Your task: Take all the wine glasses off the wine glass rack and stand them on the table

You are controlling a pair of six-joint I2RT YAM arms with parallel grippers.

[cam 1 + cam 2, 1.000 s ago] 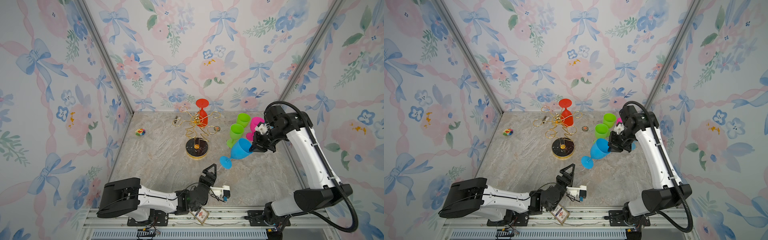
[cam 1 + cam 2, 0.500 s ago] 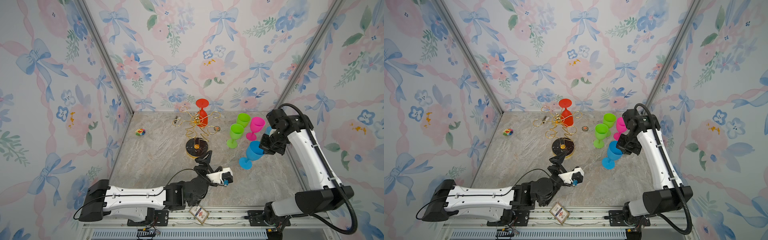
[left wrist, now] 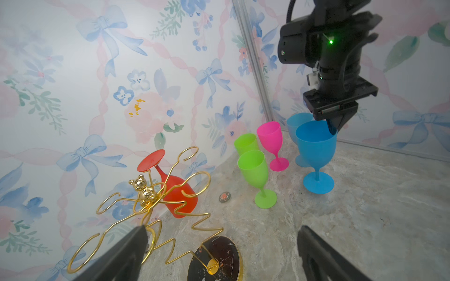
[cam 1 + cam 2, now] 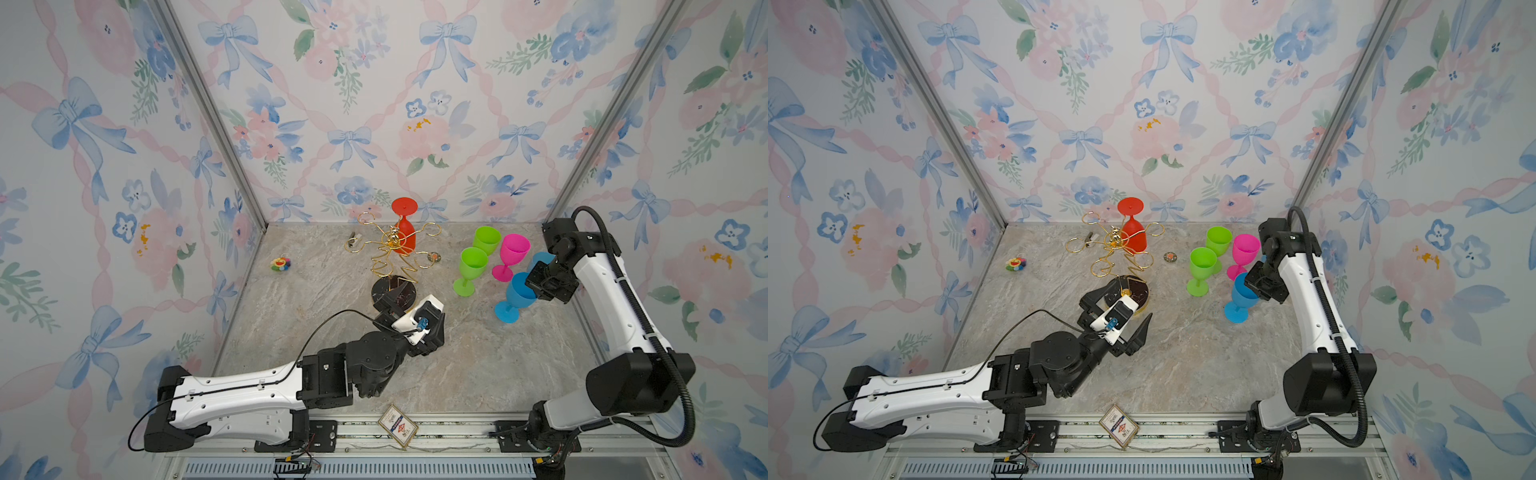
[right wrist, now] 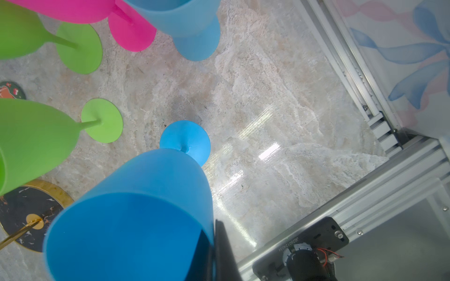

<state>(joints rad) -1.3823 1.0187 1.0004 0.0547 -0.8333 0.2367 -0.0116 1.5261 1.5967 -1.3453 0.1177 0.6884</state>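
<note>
The robot's right gripper has the blue glass upright [image 4: 518, 293] and there is open marble before the pink glass [image 4: 493, 295], so it should go there next and let go once the blue glass's foot stands flat.
The gold wire wine glass rack [image 4: 392, 259] stands on its round black base [image 3: 219, 258] at the back middle. One red wine glass [image 4: 404, 239] [image 3: 179, 192] hangs upside down on a far arm of the rack. My left gripper [image 3: 222, 230] is open and empty, high over the front of the base, with one finger [image 3: 126, 250] next to a front loop. My right gripper [image 4: 535, 291] [image 5: 214, 243] is shut on the rim of an upright blue wine glass [image 4: 517, 293] [image 5: 136, 214]. That glass's foot [image 3: 317, 182] is down at the marble floor, right of the rack.
Two green glasses [image 4: 471, 266] [image 4: 485, 239], a pink glass [image 4: 513, 253] and a pale blue glass [image 3: 295, 121] stand close behind the held one. A small flower toy [image 4: 280, 264], a round badge [image 3: 224, 196] and a card [image 4: 398, 424] on the front rail also lie about. The right wall post [image 4: 582, 166] is near.
My right arm carried the tilted blue glass to the right and turned it upright beside the other glasses. My left arm rose and its jaws opened wider.
</note>
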